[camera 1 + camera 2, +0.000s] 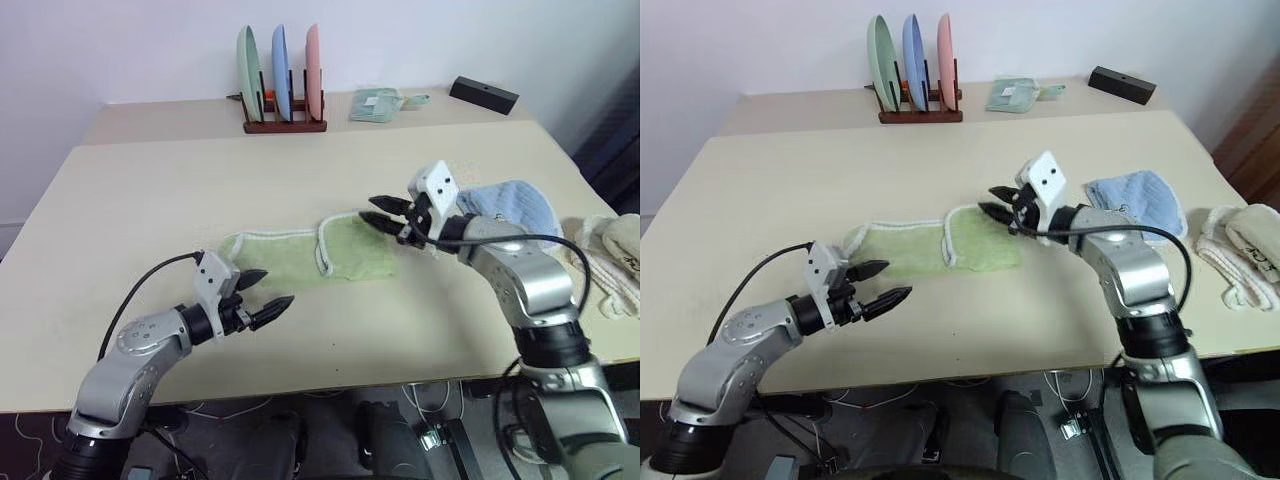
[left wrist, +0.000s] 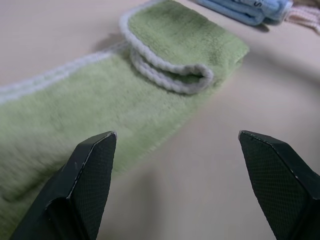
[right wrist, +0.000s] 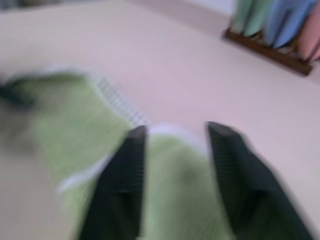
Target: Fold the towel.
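Observation:
My left gripper will make the whole towel (image 1: pixel 278 260) slide along when it pulls. The towel's folded flap (image 1: pixel 356 250) lies on the towel itself, so that flap will stay folded.
The towel (image 1: pixel 290 255) is a light green strip with white edging, lying flat across the middle of the table (image 1: pixel 200 180). Its right end is folded back over itself into a flap (image 2: pixel 180 40). My right gripper (image 1: pixel 366 208) hovers just above that folded end, its fingers a little apart with nothing between them; the towel lies below the fingertips (image 3: pixel 135 137) in the right wrist view. By the towel's near left end, my left gripper (image 1: pixel 278 286) stands wide open and empty, pointing along the cloth.
A light blue cloth (image 1: pixel 510 205) lies right of the towel, behind my right wrist. A cream fluffy cloth (image 1: pixel 615 250) sits at the right edge. At the back stand a rack of three plates (image 1: pixel 283 85), a small dustpan (image 1: pixel 375 105) and a black box (image 1: pixel 484 94).

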{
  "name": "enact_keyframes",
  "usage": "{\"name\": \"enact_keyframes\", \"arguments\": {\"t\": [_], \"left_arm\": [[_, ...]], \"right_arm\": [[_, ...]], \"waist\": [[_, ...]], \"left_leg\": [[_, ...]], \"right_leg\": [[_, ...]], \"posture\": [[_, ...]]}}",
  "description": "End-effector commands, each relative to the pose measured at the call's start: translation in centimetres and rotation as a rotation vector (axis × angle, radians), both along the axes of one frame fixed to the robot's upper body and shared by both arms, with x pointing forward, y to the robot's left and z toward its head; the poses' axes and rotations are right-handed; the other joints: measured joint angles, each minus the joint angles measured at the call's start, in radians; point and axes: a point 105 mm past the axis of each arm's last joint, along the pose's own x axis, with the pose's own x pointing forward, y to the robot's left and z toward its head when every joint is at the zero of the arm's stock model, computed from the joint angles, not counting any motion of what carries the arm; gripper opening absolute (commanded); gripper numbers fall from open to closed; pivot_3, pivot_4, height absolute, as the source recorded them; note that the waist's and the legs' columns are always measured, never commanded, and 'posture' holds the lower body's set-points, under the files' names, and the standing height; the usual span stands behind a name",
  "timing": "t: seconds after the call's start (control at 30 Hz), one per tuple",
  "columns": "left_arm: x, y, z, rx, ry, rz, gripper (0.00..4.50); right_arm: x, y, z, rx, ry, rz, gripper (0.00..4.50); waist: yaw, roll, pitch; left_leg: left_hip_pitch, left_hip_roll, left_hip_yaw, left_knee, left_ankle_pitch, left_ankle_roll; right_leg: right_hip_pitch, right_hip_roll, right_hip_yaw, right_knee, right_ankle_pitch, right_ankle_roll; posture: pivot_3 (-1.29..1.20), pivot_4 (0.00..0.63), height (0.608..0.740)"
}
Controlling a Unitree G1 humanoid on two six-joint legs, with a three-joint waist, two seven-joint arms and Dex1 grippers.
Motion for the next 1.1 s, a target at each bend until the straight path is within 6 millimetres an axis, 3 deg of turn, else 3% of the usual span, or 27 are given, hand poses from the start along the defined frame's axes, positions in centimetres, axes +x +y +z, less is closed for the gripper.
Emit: {"name": "enact_keyframes", "arguments": {"t": [0.03,0.23,0.37,0.5,0.53,0.6,0.77,1.1], "left_arm": [[-0.3,-0.1,1.2,-0.025,-0.033,0.021,4.03],[-1.3,0.9,-0.1,-0.003,0.001,0.137,4.03],[-1.0,2.3,-0.3,0.006,-0.016,0.269,4.03],[-1.4,3.6,-0.3,-0.006,-0.019,0.364,4.03],[-1.6,3.8,-0.3,-0.013,-0.011,0.379,4.03],[-1.7,4.6,-0.5,-0.088,0.043,0.457,4.50],[-1.1,5.0,-0.9,-0.232,0.186,0.559,4.50],[3.5,4.7,-1.2,-0.499,0.408,0.688,4.50]], "right_arm": [[1.2,0.7,-1.2,-0.019,-0.006,-0.028,0.08],[0.7,1.2,-7.5,-0.156,0.056,0.009,0.08],[0.8,1.3,-8.2,-0.195,0.029,0.006,0.08],[0.4,1.4,-5.6,-0.140,-0.054,0.044,0.08],[0.2,1.4,-4.9,-0.119,-0.061,0.056,0.29],[-0.5,1.7,-2.9,-0.118,-0.129,0.103,0.92],[-1.7,2.1,0.2,-0.096,-0.217,0.145,3.26],[-2.8,3.0,1.0,-0.119,-0.257,0.198,3.26]], "waist": [[0.006,0.000,0.000],[0.003,0.000,0.000],[0.003,0.000,-0.001],[0.003,0.000,-0.001],[0.003,0.000,-0.001],[0.004,0.000,0.000],[0.006,0.000,-0.001],[0.006,-0.001,-0.001]], "left_leg": [[0.000,0.000,0.000,0.000,0.000,0.000],[0.000,-0.001,0.000,0.000,0.000,0.000],[0.001,-0.001,0.000,0.000,0.000,0.000],[0.001,-0.001,0.000,0.000,0.000,-0.001],[0.001,-0.001,0.000,0.000,0.000,-0.001],[0.001,-0.001,0.000,0.000,0.000,-0.001],[0.001,-0.001,-0.001,0.000,0.000,0.000],[0.001,-0.001,-0.001,0.001,0.001,-0.002]], "right_leg": [[0.000,0.000,0.000,0.000,0.000,0.000],[0.000,0.000,0.000,0.000,0.000,0.000],[0.000,0.000,0.000,0.001,0.000,0.000],[0.001,0.001,0.000,0.001,0.000,0.000],[0.001,0.001,0.000,0.001,0.000,0.000],[0.001,0.001,0.000,0.001,0.000,0.000],[0.001,0.001,0.000,0.001,0.000,0.000],[0.001,0.002,0.000,0.001,0.000,0.000]], "posture": [[0.00,0.150,0.740],[0.00,0.150,0.740],[0.00,0.150,0.740],[0.00,0.150,0.740],[0.00,0.150,0.740],[0.00,0.150,0.740],[0.00,0.150,0.740],[0.00,0.150,0.740]]}}
